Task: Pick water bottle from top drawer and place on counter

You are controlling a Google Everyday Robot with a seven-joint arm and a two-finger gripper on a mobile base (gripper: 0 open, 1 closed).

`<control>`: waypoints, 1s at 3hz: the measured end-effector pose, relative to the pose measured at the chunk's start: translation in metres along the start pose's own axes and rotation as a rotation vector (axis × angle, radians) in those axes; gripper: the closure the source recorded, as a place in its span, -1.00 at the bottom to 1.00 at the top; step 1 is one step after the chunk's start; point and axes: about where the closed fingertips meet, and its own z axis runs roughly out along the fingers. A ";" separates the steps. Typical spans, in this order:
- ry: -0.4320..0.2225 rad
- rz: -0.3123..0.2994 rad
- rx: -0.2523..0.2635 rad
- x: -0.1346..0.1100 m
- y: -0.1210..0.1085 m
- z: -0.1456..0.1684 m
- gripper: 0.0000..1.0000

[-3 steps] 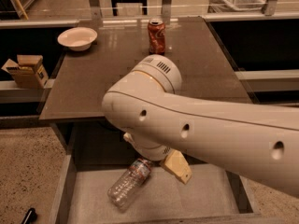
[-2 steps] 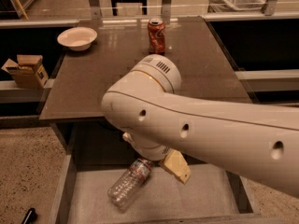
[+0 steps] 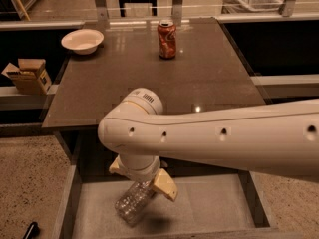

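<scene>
The drawer's pale bottom (image 3: 212,209) is plain to see around the water bottle (image 3: 133,202), so I expect the top drawer to be empty when I lift the water bottle out.
The water bottle (image 3: 132,204), clear and ribbed, lies on the pale floor of the open top drawer (image 3: 214,208), its upper end between my open fingers and a shadow beside it. My gripper (image 3: 143,177) is under the big white arm, with one pale finger (image 3: 166,185) on the bottle's right and the other on its left, open around the bottle's upper part. The neck and cap are hidden by the wrist. The grey-brown counter (image 3: 214,78) lies just behind the drawer.
An orange-red soda can (image 3: 167,39) stands at the counter's far middle and a white bowl (image 3: 82,40) at its far left. A cardboard box (image 3: 29,75) sits on a ledge to the left. A black object (image 3: 31,230) lies on the floor by the drawer's left wall (image 3: 67,203).
The arm's elbow and wrist have shifted left in the view. The fingers have come down around the bottle, and a shadow now shows on the drawer floor beside it.
</scene>
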 end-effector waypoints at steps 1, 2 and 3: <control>-0.044 -0.025 -0.026 -0.014 -0.018 0.052 -1.00; -0.101 0.000 -0.004 -0.020 -0.030 0.089 -0.94; -0.161 0.070 0.036 -0.017 -0.029 0.099 -0.46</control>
